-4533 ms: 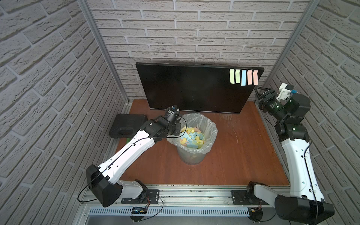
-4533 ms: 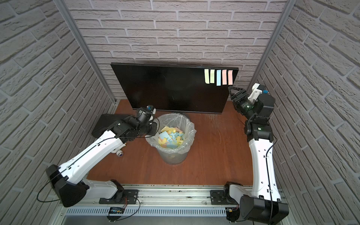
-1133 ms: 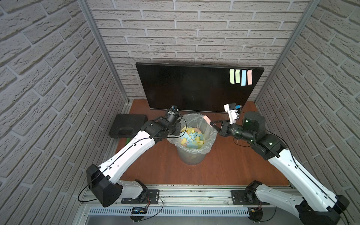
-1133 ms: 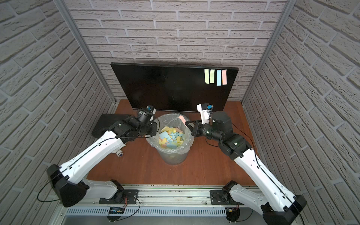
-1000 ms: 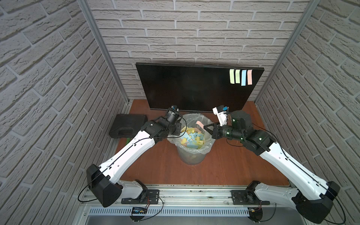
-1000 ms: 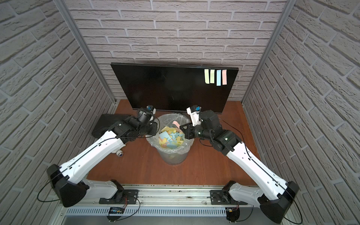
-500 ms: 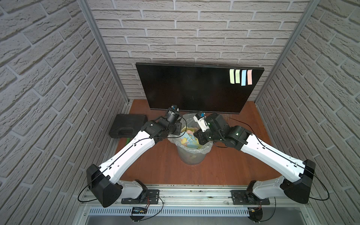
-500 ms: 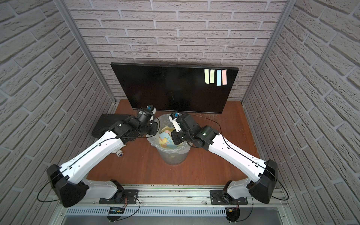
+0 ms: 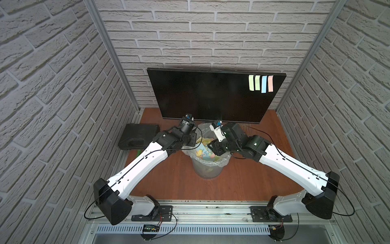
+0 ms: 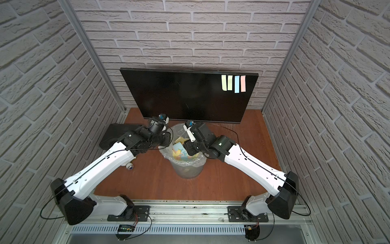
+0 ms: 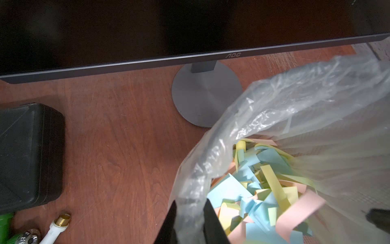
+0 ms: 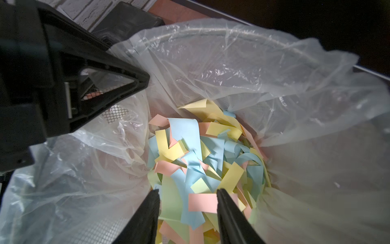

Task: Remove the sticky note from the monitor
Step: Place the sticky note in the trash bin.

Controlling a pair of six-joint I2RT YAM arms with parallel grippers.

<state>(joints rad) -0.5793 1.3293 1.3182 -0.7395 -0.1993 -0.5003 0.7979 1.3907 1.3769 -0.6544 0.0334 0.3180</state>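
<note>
My open right gripper should keep going, as the pink sticky note point(image 9: 270, 83) is free beside the monitor's edge, to that note's lower end point(image 9: 270, 90) and close there.
The black monitor point(image 9: 202, 97) point(image 10: 181, 95) stands at the back wall, with several sticky notes point(image 9: 270, 83) point(image 10: 243, 83) in a row near its upper right corner. My right gripper point(image 9: 212, 147) point(image 10: 187, 150) point(image 12: 187, 191) hangs open over the lined waste bin point(image 9: 207, 172) point(image 10: 187, 169). A pink sticky note point(image 12: 202, 206) point(image 11: 299, 211) has dropped from its jaws into the bin and is clear of the fingers. My left gripper point(image 9: 193, 140) point(image 10: 166, 141) point(image 11: 190, 219) is shut on the bin's plastic liner point(image 11: 274, 101) at the left rim.
The bin holds many yellow, blue and pink paper strips point(image 12: 190, 147). A black plastic case point(image 9: 138, 136) point(image 10: 118, 133) point(image 11: 27, 156) lies left of the bin. The monitor's round foot point(image 11: 206, 93) sits just behind the bin. A brass-tipped white cable point(image 11: 61, 219) lies near the case.
My right arm swung from the bin's right rim to above the bin, carrying a pink note, and its jaws opened. The monitor's row of notes is unchanged. The left arm stayed put.
</note>
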